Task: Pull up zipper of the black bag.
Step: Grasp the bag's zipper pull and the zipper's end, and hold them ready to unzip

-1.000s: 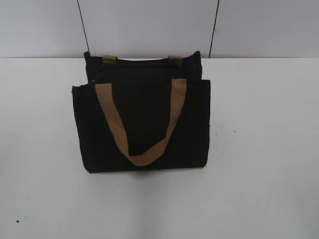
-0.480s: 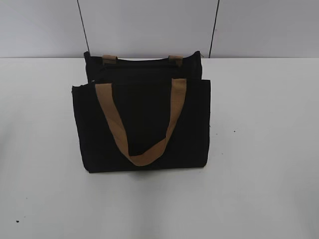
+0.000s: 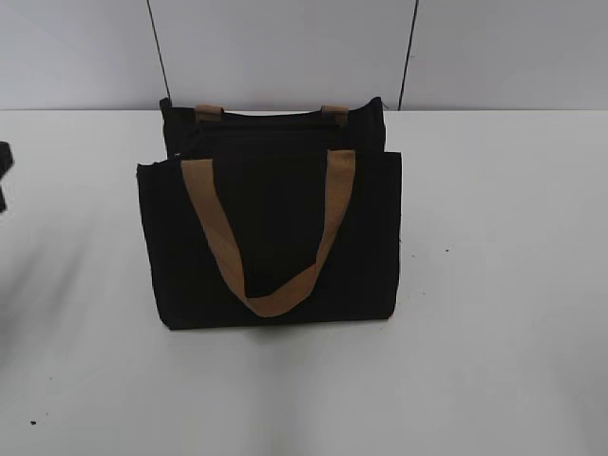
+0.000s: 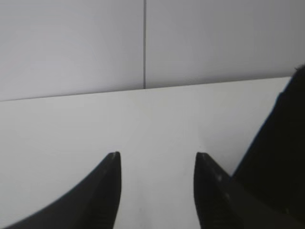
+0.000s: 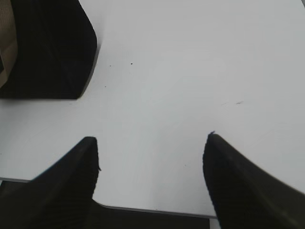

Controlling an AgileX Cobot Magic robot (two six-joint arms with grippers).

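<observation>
My left gripper is about to grasp the zipper's end point(image 3: 167, 154) and hold it at the bag's top corner point(image 3: 188, 144), because the end needs to stay steady while the zipper pull slides along.
The black bag point(image 3: 271, 237) stands upright at the middle of the white table, its tan handle point(image 3: 271, 242) hanging down its front. The zipper point(image 3: 271, 118) runs along the top edge between two tan strap tabs; I cannot make out the pull tab. My left gripper point(image 4: 157, 155) is open and empty, with the bag's side point(image 4: 281, 152) to its right; a dark part of it shows at the exterior view's left edge point(image 3: 4, 166). My right gripper point(image 5: 151, 138) is open and empty near the table's front edge, the bag's corner point(image 5: 47, 47) far to its upper left.
The white table point(image 3: 494, 285) spreads to both sides of the bag. A grey panelled wall point(image 3: 285, 47) stands right behind the bag. The table's front edge point(image 5: 157, 210) lies under my right gripper.
A dark part of my left gripper has come into the exterior view at the left edge. The bag has not moved.
</observation>
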